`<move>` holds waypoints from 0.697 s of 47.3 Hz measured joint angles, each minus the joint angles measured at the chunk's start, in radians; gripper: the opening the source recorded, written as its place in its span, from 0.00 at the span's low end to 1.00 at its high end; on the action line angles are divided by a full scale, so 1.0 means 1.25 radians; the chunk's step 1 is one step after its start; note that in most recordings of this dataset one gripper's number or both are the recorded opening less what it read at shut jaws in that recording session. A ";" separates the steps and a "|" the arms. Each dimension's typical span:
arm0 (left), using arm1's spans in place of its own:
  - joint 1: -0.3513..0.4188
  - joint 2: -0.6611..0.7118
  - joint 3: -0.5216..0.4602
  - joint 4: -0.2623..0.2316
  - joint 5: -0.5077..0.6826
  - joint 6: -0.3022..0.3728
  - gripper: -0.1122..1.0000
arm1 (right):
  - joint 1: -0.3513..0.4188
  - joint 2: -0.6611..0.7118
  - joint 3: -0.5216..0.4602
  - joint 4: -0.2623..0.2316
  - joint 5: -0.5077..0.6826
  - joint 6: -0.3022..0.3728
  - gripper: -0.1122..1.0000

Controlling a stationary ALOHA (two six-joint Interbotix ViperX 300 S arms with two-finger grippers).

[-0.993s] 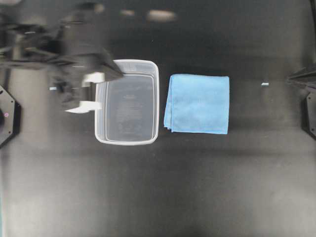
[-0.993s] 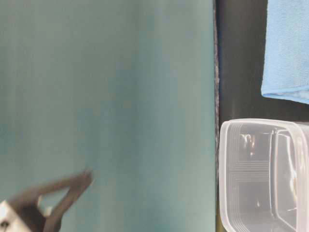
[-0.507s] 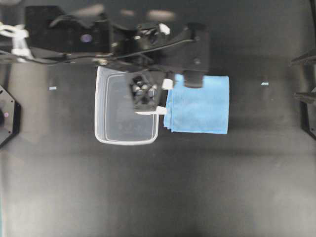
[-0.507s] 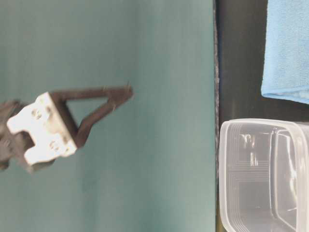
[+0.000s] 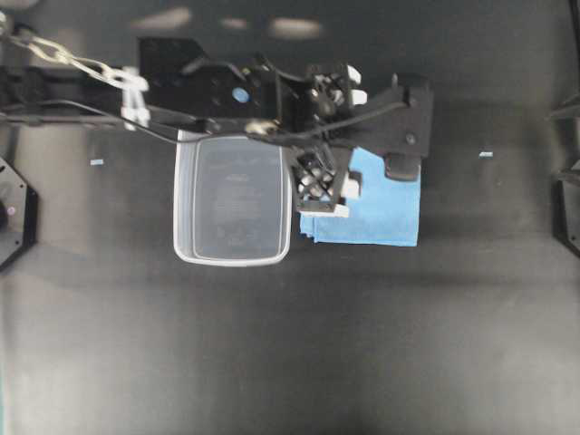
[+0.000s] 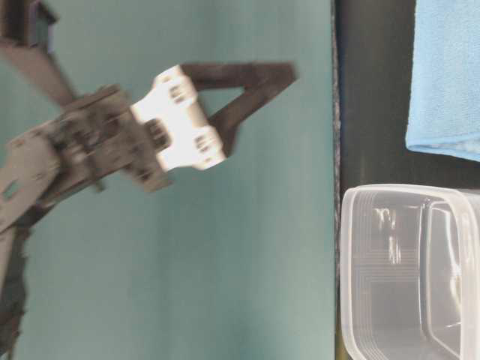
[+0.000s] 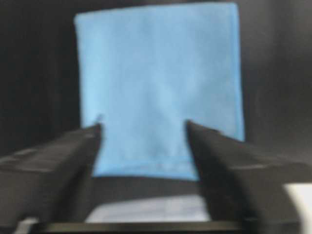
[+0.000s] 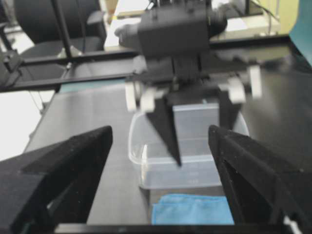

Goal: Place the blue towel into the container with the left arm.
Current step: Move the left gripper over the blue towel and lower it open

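The blue towel's creased edge (image 7: 146, 166) is still well below my open fingers. The towel (image 5: 382, 207) will bunch up into a fold with its far corners hanging down when I grip and lift it.
The blue towel (image 5: 385, 213) lies flat on the black table, right of the container (image 5: 233, 204), a clear empty tub. My left arm reaches across the tub's far rim. Its left gripper (image 5: 340, 186) is open and empty, hovering above the towel's left part, not touching it. In the left wrist view the left gripper (image 7: 142, 127) frames the towel (image 7: 158, 83) between its spread fingers. The table-level view shows the left gripper (image 6: 225, 97) high above the towel (image 6: 448, 75) and tub (image 6: 409, 270). My right gripper (image 8: 161, 141) is open and empty, facing the towel (image 8: 192, 210) and tub (image 8: 187, 163).
The black table (image 5: 290, 344) stretches in front of the tub and towel. A small pale mark (image 5: 486, 154) lies right of the towel. Black arm mounts stand at the left edge (image 5: 14, 213) and right edge (image 5: 569, 204).
My left arm has swung right, from beside the tub's left rim to above the towel's left part, and its fingers have opened. The towel and tub have not moved.
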 measured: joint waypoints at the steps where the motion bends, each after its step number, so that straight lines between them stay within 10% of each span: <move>1: 0.000 0.007 -0.001 0.000 -0.002 -0.001 0.85 | 0.000 -0.002 0.000 0.000 0.001 0.001 0.79; 33: -0.010 0.209 -0.027 0.000 -0.038 -0.039 0.91 | -0.006 -0.020 -0.009 0.000 0.022 0.005 0.79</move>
